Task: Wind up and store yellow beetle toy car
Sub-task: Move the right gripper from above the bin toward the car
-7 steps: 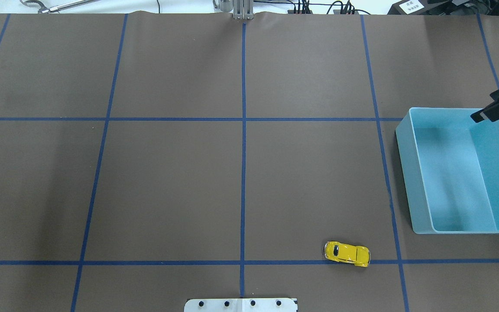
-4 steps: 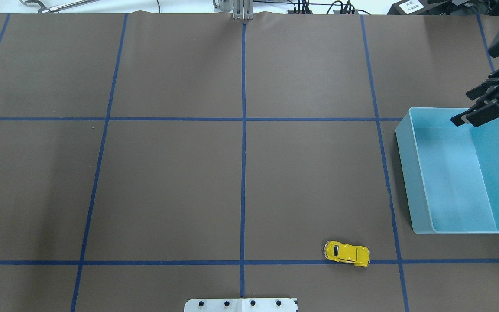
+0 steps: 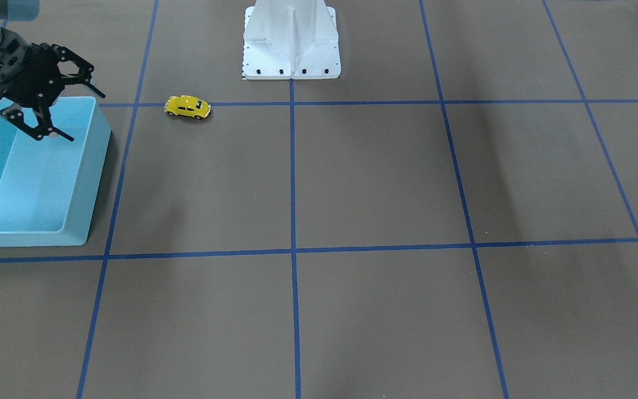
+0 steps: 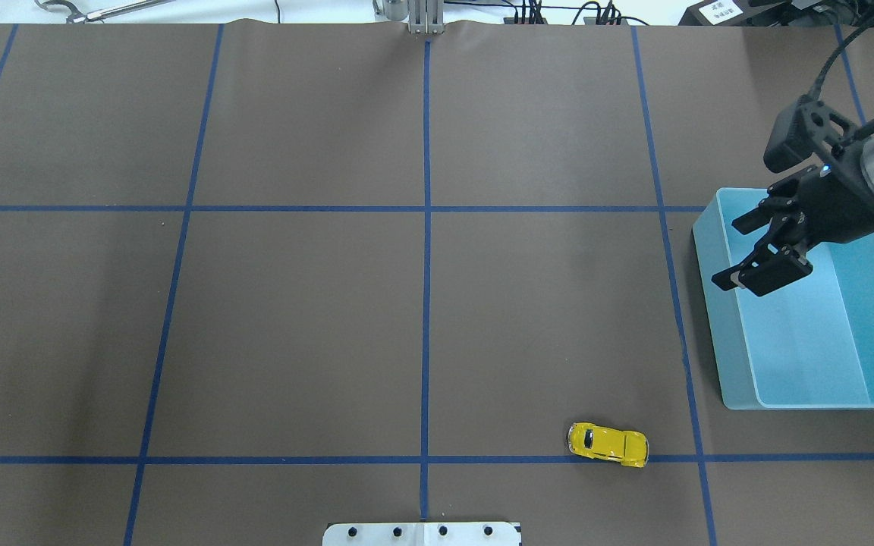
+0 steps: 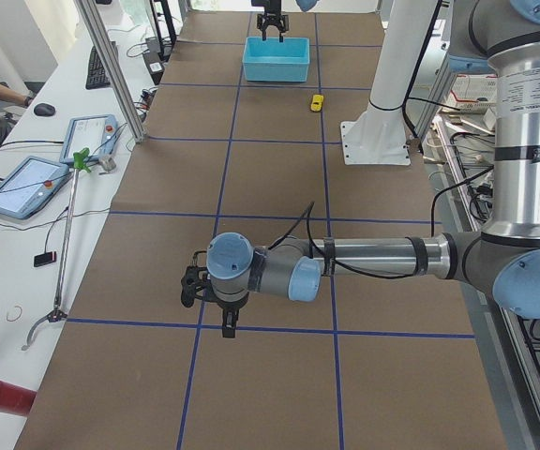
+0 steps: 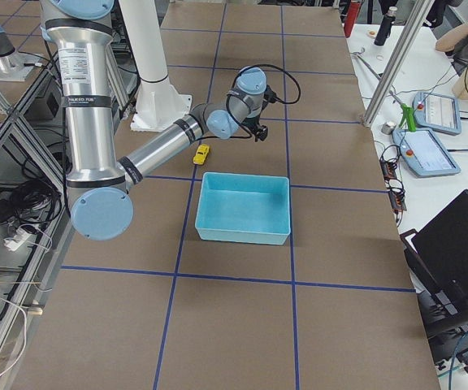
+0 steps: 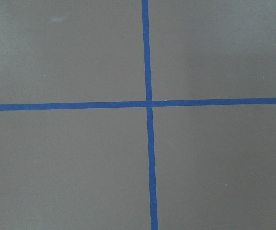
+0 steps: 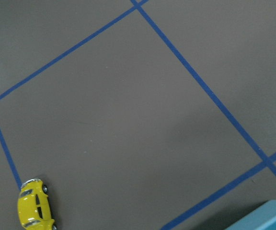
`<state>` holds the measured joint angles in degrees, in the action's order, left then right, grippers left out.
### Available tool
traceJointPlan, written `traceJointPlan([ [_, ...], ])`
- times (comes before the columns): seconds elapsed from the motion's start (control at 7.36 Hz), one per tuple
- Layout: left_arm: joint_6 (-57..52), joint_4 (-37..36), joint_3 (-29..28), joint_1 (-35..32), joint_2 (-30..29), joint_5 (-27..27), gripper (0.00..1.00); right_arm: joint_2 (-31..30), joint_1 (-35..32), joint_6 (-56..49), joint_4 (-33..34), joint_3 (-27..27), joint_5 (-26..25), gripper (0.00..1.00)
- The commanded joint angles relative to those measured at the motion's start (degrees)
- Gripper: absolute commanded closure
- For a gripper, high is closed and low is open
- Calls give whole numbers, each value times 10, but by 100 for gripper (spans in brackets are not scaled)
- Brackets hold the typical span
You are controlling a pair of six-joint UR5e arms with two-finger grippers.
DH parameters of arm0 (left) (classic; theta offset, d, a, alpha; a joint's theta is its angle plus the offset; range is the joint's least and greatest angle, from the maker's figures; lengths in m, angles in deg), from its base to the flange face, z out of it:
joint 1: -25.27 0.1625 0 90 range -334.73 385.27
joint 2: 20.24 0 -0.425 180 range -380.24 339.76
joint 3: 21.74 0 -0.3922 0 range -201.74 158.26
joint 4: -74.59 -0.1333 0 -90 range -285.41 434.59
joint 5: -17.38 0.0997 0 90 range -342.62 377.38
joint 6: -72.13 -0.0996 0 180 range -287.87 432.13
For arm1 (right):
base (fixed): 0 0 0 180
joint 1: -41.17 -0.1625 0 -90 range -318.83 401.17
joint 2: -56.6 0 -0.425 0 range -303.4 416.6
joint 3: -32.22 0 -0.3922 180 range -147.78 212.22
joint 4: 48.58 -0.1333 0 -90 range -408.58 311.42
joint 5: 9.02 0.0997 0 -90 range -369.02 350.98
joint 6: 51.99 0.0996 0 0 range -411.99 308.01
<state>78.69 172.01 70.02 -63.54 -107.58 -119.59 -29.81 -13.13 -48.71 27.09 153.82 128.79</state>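
Note:
The open fingers of the robot's right gripper are still at the blue bin, away from the car (image 8: 35,207), so the right gripper next needs to move across and down to the yellow beetle toy car before it closes on its sides.
The yellow beetle toy car (image 4: 608,444) rests on its wheels on the brown table by a blue tape line. It also shows in the front view (image 3: 187,107), the side views (image 5: 317,102) (image 6: 201,153) and the right wrist view (image 8: 35,211). My right gripper (image 4: 740,250) is open and empty above the far left part of the light blue bin (image 4: 710,303); it also shows in the front view (image 3: 86,116). It is well away from the car. My left gripper (image 5: 209,314) hovers over the table far from the car; I cannot tell whether it is open or shut.
The light blue bin (image 3: 94,177) is empty and stands right of the car in the overhead view. The robot's white base plate (image 4: 422,535) is at the near edge. Blue tape lines cross the brown table cover (image 7: 80,57). Tools and tablets (image 5: 36,183) lie beyond the far edge.
My right gripper has moved in from the right edge, leftward and nearer, over the bin's far left part. The car has not moved.

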Motion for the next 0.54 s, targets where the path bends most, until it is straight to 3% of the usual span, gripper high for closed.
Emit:
traceJointPlan([
  [0.0,-35,-23,1,3,-4,25,0,-2,77,84,-1,22,-56,1],
  [0.41,-55,-28,-17,1,2,17,0,-15,249,131,-1,44,-251,1],
])
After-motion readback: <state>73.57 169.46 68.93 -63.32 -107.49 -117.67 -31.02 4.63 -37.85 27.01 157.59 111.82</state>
